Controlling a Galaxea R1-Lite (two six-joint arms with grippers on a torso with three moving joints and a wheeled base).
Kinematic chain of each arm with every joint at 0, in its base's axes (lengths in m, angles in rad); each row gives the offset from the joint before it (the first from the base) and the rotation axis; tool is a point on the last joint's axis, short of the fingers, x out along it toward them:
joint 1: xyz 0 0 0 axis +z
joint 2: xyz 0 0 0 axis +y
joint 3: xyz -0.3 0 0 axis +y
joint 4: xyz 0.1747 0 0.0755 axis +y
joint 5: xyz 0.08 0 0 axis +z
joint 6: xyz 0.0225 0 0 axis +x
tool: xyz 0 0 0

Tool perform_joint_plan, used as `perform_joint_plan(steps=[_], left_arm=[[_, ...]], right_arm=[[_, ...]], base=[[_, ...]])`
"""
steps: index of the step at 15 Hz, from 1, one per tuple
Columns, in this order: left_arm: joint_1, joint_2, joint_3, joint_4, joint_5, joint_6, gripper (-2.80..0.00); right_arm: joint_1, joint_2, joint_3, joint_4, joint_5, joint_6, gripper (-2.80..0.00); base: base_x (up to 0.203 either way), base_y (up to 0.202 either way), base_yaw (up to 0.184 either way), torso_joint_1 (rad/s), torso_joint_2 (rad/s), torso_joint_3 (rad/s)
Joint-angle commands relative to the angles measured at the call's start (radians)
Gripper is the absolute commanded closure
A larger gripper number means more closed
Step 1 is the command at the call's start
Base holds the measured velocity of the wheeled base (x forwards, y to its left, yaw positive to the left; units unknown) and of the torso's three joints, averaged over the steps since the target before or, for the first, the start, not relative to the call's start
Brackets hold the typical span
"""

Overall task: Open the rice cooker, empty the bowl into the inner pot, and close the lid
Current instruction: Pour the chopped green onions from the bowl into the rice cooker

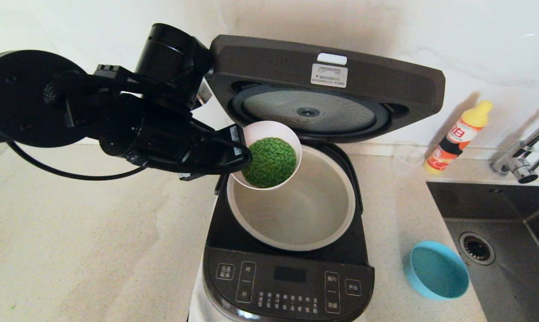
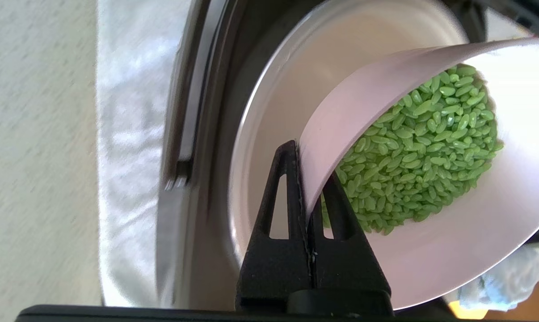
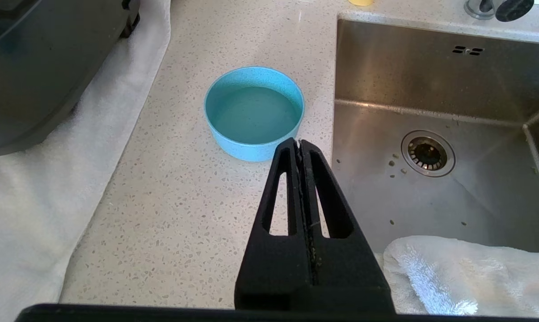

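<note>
Next, I back my left gripper off and bring it over the inner pot (image 1: pixel 297 206) from nearer the front, because that gripper's wrist is pushing the lid's corner (image 1: pixel 220 49) crooked.
The rice cooker (image 1: pixel 287 281) stands open, its lid (image 1: pixel 327 85) raised upright at the back with the silver disc facing me. The inner pot (image 1: pixel 305 210) shows a bare pale floor. My left gripper (image 1: pixel 245 156) is shut on the wall of a pale pink bowl (image 1: pixel 269 129) and holds it tilted above the pot's back-left rim. Green grains (image 1: pixel 269 162) lie heaped inside the bowl. In the left wrist view, the left gripper (image 2: pixel 309 161) pinches the bowl (image 2: pixel 452 250) wall above the pot (image 2: pixel 323 67). My right gripper (image 3: pixel 300 145) hangs shut and empty over the counter.
A blue bowl (image 1: pixel 435 270) sits on the counter right of the cooker, beside the steel sink (image 1: pixel 511 250). An orange bottle (image 1: pixel 457 138), a clear cup (image 1: pixel 407 158) and a faucet (image 1: pixel 520 165) stand at the back right. A white towel (image 3: pixel 466 277) drapes over the sink's edge.
</note>
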Motion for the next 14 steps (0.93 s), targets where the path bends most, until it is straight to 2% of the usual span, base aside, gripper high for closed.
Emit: perform_joint_plan(steps=[1,8,14], left_arm=[[0.000,-0.062,0.058,-0.001,0.002,-0.005,0.00],[0.000,-0.171,0.257,-0.121,0.027,-0.023,0.00],[-0.043,-0.167,0.262,-0.187,0.031,-0.012,0.00]], right_arm=[[0.000,0.000,0.002,0.000,0.001,0.000,0.00],[0.000,0.000,0.001,0.000,0.001,0.000,0.00],[0.000,0.000,0.002,0.000,0.001,0.000,0.00]], base=[[0.000,0.000,0.000,0.000,0.00,0.000],[0.000,0.000,0.000,0.000,0.00,0.000],[0.000,0.000,0.000,0.000,0.00,0.000]])
